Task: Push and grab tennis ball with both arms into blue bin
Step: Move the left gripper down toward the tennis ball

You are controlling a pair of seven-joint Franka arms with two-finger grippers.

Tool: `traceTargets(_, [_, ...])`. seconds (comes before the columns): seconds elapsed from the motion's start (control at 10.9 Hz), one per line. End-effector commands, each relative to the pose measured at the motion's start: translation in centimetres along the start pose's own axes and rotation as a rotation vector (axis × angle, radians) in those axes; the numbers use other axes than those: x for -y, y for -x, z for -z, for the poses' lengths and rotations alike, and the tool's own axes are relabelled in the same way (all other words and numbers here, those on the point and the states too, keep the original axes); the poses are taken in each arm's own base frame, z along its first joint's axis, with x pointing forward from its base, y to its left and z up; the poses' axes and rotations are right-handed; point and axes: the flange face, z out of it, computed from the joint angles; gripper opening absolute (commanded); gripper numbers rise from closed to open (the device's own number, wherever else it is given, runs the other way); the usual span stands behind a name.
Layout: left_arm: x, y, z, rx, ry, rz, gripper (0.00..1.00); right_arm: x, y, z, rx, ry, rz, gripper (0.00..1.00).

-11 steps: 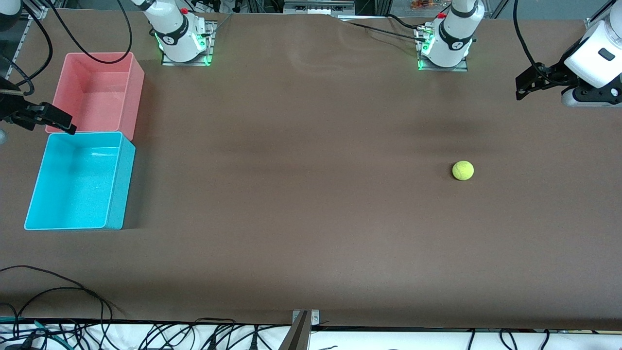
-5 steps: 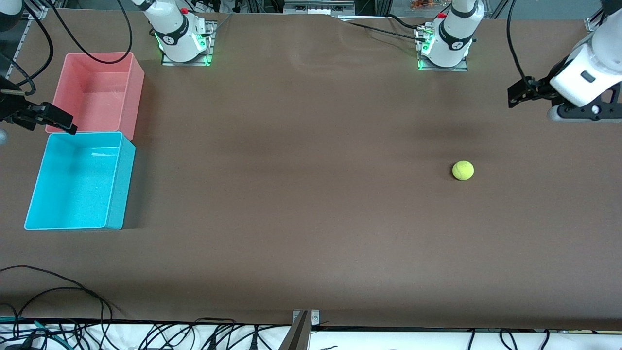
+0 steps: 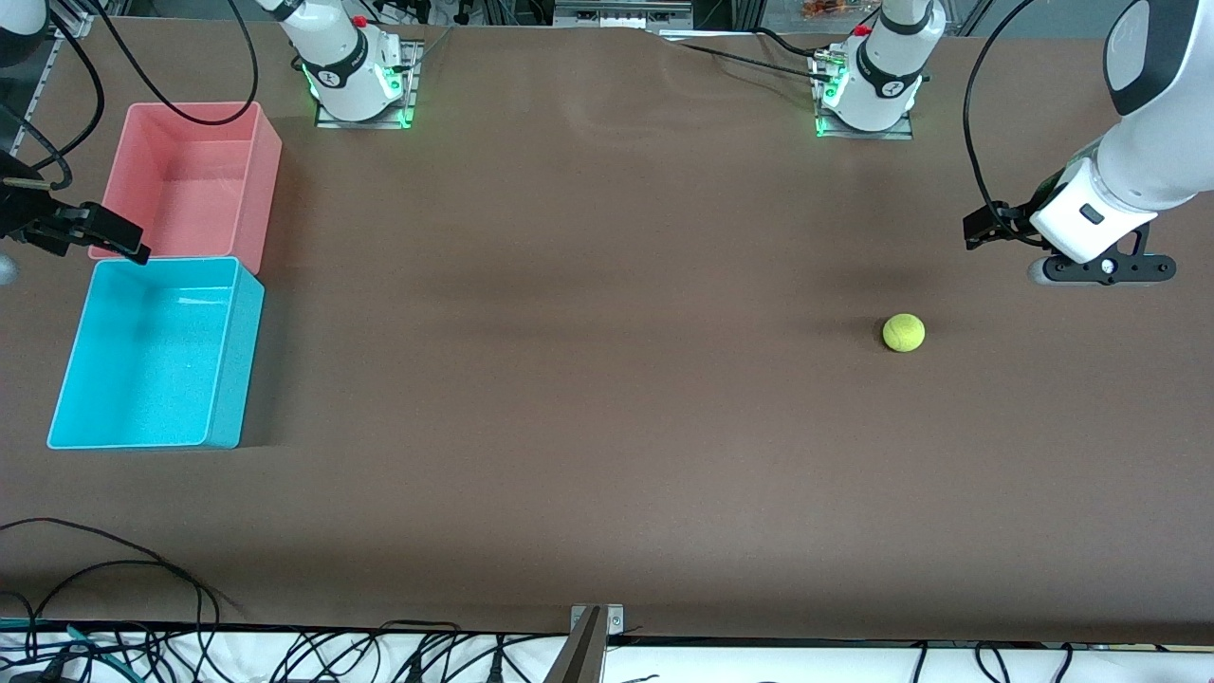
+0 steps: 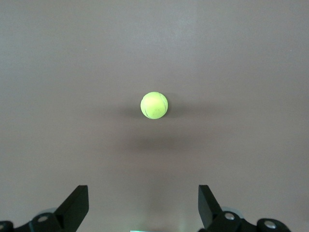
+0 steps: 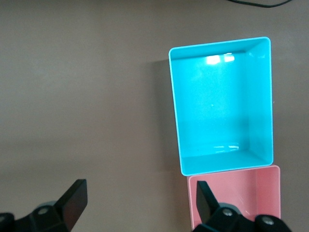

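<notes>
The round tennis ball (image 3: 904, 332) will roll a long way ahead of my left gripper when I push it, because the table lies clear (image 3: 580, 341) toward the blue bin.
The tennis ball (image 3: 904, 333) (image 4: 154, 105), small and yellow-green, rests on the brown table toward the left arm's end. My left gripper (image 3: 1100, 269) (image 4: 142, 193) hangs open over bare table beside the ball, a short way apart from it, with nothing between its fingers. The blue bin (image 3: 152, 351) (image 5: 217, 106) stands empty at the right arm's end. My right gripper (image 5: 139, 189) waits open above the table edge by the bins, one finger (image 5: 205, 195) showing over a corner of the pink bin; in the front view it is mostly cut off at the edge.
A pink bin (image 3: 190, 180) (image 5: 241, 198), also empty, touches the blue bin on the side farther from the front camera. The two arm bases (image 3: 356, 71) (image 3: 873, 81) stand along the table's back edge. Loose black cables (image 3: 114, 569) lie at the front edge.
The left arm has swung down and inward, bringing its open gripper closer to the tennis ball. The ball, the bins and the right arm have not moved.
</notes>
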Motion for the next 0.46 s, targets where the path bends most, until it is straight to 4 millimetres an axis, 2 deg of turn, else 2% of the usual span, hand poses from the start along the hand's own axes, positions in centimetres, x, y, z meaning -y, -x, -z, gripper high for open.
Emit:
traceTargets(0.0, [0.1,0.1,-1.8,-0.027,0.008,-0.008,1.00,0.2,0.0,0.2,-0.007,0.022,-0.002,1.00])
traceTargets(0.18, [1.2,0.1,-3.1,-0.012,0.011,0.012,1.00,0.2,0.0,0.2,-0.007,0.022,-0.002,1.00])
traceTargets(0.37, [1.5,-0.2,-4.3,-0.025,0.013,0.015,1.00,0.1,0.0,0.2,-0.007,0.024,-0.002,1.00])
